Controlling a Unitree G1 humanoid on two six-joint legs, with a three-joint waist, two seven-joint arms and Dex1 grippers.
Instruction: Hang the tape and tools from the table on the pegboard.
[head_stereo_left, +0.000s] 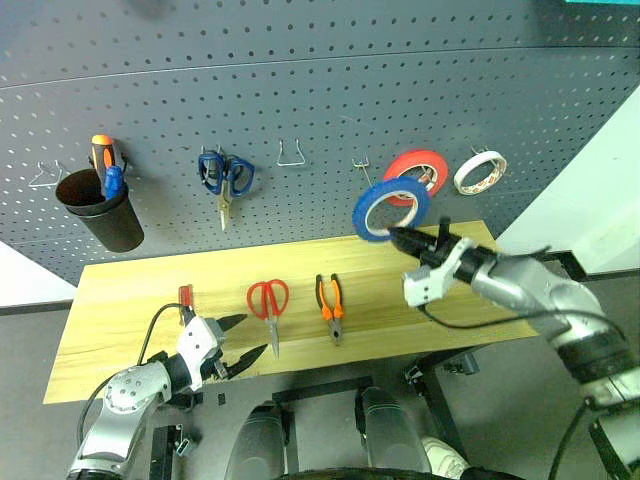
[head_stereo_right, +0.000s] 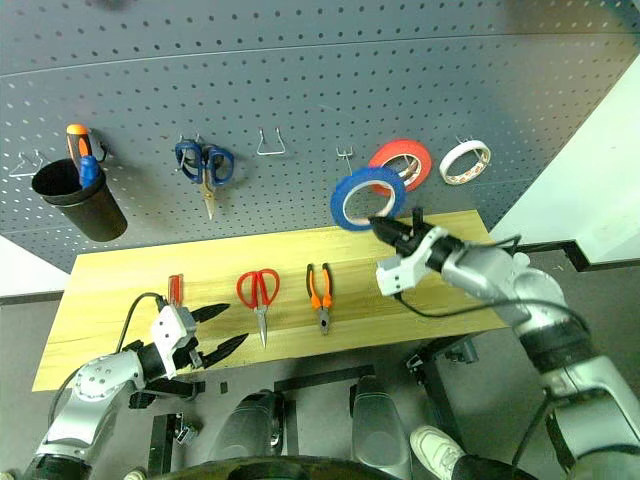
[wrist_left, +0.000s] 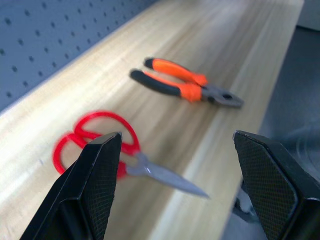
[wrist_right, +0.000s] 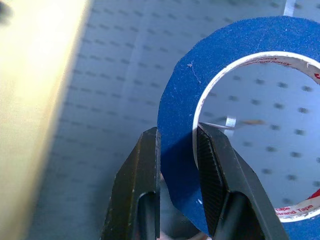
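My gripper will hang the red scissors (head_stereo_left: 270, 314) on the hook that the blue scissors (head_stereo_left: 226, 174) already crowd, so the red scissors will swing and twist in front.
My right gripper (head_stereo_left: 398, 236) is shut on the rim of the blue tape (head_stereo_left: 390, 208), one finger inside the ring and one outside (wrist_right: 177, 132). It holds the roll upright in the air in front of the dark grey pegboard (head_stereo_left: 300, 90), just below a wire hook (head_stereo_left: 361, 165). On the wooden table (head_stereo_left: 120, 330) lie a red-handled screwdriver (head_stereo_left: 185, 297), red scissors (head_stereo_left: 268, 300) and orange-and-black pliers (head_stereo_left: 331, 300). My left gripper (head_stereo_left: 252, 334) hangs open at the table's front edge, between the screwdriver and the scissors, its fingers (wrist_left: 100, 180) framing the scissors' blades (wrist_left: 165, 177).
On the pegboard hang a black cup (head_stereo_left: 100, 210) with an orange-handled screwdriver, blue scissors (head_stereo_left: 225, 175), a red roll (head_stereo_left: 420, 168) right behind the blue tape, and a white roll (head_stereo_left: 480, 172). Bare wire hooks (head_stereo_left: 291, 155) stand in between.
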